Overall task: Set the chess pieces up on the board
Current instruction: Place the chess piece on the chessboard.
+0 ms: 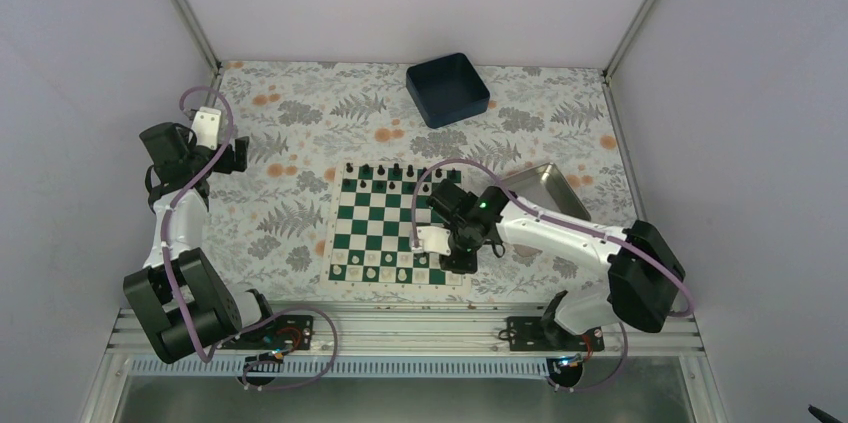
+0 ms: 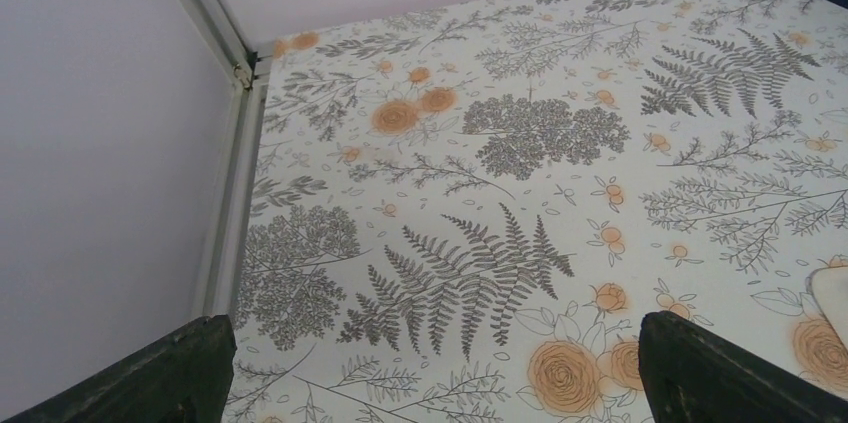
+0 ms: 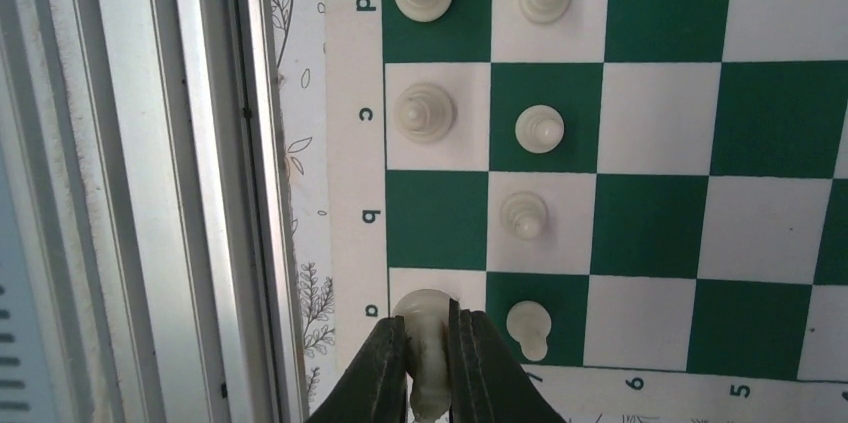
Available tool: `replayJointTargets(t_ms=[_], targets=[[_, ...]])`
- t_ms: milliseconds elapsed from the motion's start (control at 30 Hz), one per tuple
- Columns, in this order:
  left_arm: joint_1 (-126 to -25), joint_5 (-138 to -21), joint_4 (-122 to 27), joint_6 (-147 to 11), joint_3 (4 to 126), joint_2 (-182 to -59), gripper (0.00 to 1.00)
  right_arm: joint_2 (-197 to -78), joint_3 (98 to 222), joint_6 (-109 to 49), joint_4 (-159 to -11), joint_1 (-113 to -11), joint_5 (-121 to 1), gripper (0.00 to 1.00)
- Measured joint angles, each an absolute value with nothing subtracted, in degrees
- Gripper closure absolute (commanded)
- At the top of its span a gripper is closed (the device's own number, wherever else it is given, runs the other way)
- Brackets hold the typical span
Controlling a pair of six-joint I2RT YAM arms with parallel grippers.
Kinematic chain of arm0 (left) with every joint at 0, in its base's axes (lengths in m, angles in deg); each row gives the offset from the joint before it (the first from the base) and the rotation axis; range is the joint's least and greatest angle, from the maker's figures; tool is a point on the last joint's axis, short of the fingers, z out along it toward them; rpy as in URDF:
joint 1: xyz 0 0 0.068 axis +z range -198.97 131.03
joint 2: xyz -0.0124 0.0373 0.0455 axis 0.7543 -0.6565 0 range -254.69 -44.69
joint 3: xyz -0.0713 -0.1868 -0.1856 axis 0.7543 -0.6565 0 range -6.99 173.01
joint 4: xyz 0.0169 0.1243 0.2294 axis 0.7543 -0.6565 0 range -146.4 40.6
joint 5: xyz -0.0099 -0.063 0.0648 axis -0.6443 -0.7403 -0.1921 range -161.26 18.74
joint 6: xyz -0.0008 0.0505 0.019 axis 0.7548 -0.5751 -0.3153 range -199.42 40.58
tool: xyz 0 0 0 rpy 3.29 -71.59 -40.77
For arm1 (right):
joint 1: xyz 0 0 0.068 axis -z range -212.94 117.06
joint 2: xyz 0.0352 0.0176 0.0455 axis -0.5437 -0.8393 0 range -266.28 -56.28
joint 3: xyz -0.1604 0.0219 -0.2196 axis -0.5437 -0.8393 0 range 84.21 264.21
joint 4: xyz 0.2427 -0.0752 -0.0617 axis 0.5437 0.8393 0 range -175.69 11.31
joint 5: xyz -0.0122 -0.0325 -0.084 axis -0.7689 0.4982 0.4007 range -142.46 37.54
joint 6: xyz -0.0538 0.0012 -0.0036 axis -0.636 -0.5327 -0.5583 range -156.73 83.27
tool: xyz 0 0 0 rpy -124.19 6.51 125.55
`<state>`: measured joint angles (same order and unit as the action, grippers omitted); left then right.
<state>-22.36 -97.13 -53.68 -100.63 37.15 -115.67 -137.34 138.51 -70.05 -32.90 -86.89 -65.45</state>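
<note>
I can see the green square (image 3: 437,221) beside the letter b is empty for the white piece, so I keep lowering the piece with my right gripper toward that square until it stands.
The green-and-white board (image 1: 385,228) lies mid-table. Black pieces (image 1: 395,173) line its far row and white chess pieces (image 1: 385,261) stand along its near rows. My right gripper (image 1: 455,261) hangs over the board's near right corner. In the right wrist view that gripper (image 3: 428,328) is shut on a white piece (image 3: 428,343), tilted over the corner square beside the letter a. Pawns (image 3: 527,328) (image 3: 524,215) stand in the adjacent row. Other white pieces (image 3: 424,111) occupy the c and d squares. My left gripper (image 1: 240,155) is far to the left over the floral cloth, open (image 2: 440,383) and holding nothing.
A dark blue bin (image 1: 447,89) sits at the back centre. A silver tray (image 1: 545,188) lies right of the board, partly under my right arm. The aluminium rail (image 3: 200,193) runs close along the board's near edge. Enclosure walls bound the table on three sides.
</note>
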Motion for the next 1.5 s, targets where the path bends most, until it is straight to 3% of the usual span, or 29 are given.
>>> replayJointTargets(t_ms=[1100, 1500], targets=[[-22.4, -96.4, -52.9, -100.8, 37.0, -115.7, 0.0, -144.0, 135.8, -69.6, -40.4, -89.9, -65.4, 0.93], [-22.4, -96.5, -52.9, -100.8, 37.0, -115.7, 0.0, -145.3, 135.1, -69.5, -41.6, -89.9, -64.6, 0.84]])
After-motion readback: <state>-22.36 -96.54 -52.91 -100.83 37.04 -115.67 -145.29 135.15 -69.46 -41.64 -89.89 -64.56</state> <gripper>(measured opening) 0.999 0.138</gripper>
